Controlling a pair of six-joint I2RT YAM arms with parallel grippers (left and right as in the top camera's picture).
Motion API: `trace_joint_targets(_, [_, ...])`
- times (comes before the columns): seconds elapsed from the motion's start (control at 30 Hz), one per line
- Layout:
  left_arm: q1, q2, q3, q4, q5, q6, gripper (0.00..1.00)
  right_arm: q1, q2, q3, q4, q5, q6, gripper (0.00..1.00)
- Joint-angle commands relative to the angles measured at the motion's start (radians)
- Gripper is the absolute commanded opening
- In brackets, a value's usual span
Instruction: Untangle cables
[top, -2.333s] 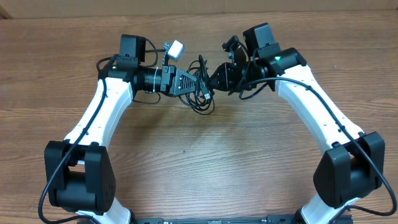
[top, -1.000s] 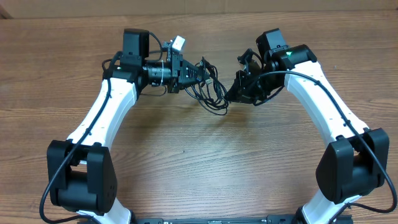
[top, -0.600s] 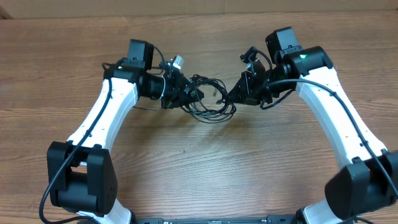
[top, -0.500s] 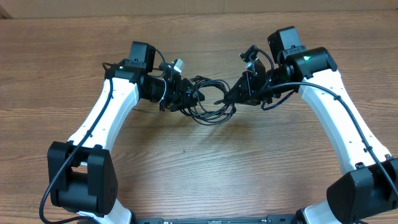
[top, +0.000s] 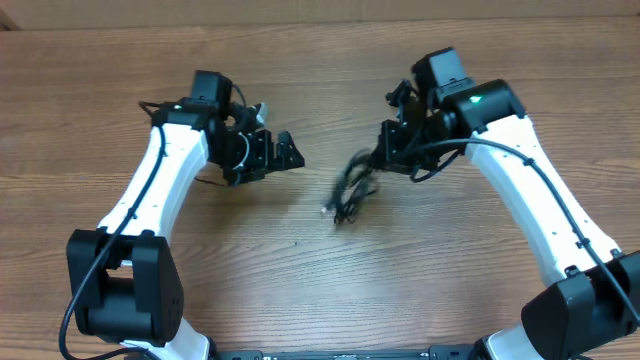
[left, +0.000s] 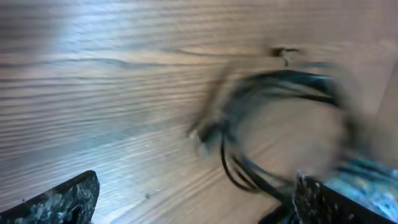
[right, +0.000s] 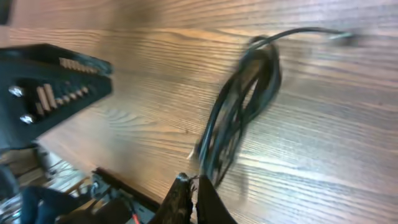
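My gripper will bring the cables (left: 292, 78) along as a curved bundle of cable pieces when it lifts them, because the black cable loops (left: 241, 171) lie bunched and overlapping.
The cables (top: 350, 190) are a bundle of thin black wires that trails down and to the left from my right gripper (top: 378, 162), with a pale plug tip at the low end. In the right wrist view the cables (right: 244, 102) run up from my right gripper (right: 196, 198), whose fingers are pressed together on the bundle's near end. My left gripper (top: 268, 163) stands wide open to the left of the bundle, apart from it. The left wrist view shows the cables (left: 280, 118) blurred ahead of my open left gripper (left: 199, 205), with nothing between its fingers (left: 68, 199).
Both white arms reach in over the brown wooden table (top: 320, 280) from the near edge. The left arm's gripper body (right: 50, 87) shows at the upper left of the right wrist view.
My left gripper has opened, let go of the cables and drawn back to the left. The bundle has swung over to the right gripper and now hangs from it alone.
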Motion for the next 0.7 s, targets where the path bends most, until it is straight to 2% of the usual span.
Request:
trace_joint_targets(0.0, [0.000, -0.033, 0.012, 0.009, -0.019, 0.005, 1.00, 0.051, -0.029, 0.057, 0.008, 0.169, 0.149, 0.04])
trace_joint_targets(0.07, [0.000, -0.033, 0.012, 0.026, 0.042, 0.027, 1.00, 0.064, -0.029, 0.057, 0.018, 0.174, 0.177, 0.04])
trace_joint_targets(0.13, [-0.011, -0.033, 0.012, 0.053, 0.168, 0.068, 1.00, 0.074, -0.029, 0.058, 0.037, 0.173, 0.185, 0.04])
trace_joint_targets(0.2, [-0.033, -0.033, 0.012, 0.068, 0.217, 0.072, 0.97, 0.073, -0.029, 0.058, 0.040, 0.179, 0.186, 0.04])
trace_joint_targets(0.23, [-0.049, -0.032, 0.012, 0.073, 0.217, 0.072, 0.95, 0.061, -0.029, 0.059, 0.039, 0.199, 0.195, 0.04])
trace_joint_targets(0.33, [-0.130, -0.027, 0.012, 0.105, 0.211, 0.072, 0.92, -0.033, -0.029, 0.072, 0.012, 0.198, 0.204, 0.20])
trace_joint_targets(0.4, [-0.222, -0.019, 0.012, 0.159, 0.184, 0.068, 0.92, -0.134, -0.029, 0.091, -0.024, 0.183, 0.195, 0.28])
trace_joint_targets(0.57, [-0.365, 0.043, 0.012, 0.281, 0.056, 0.044, 0.88, -0.366, -0.029, 0.112, -0.122, 0.183, 0.103, 0.33])
trace_joint_targets(0.67, [-0.395, 0.100, 0.012, 0.323, 0.038, 0.130, 0.85, -0.449, -0.029, 0.112, -0.153, 0.176, 0.060, 0.33])
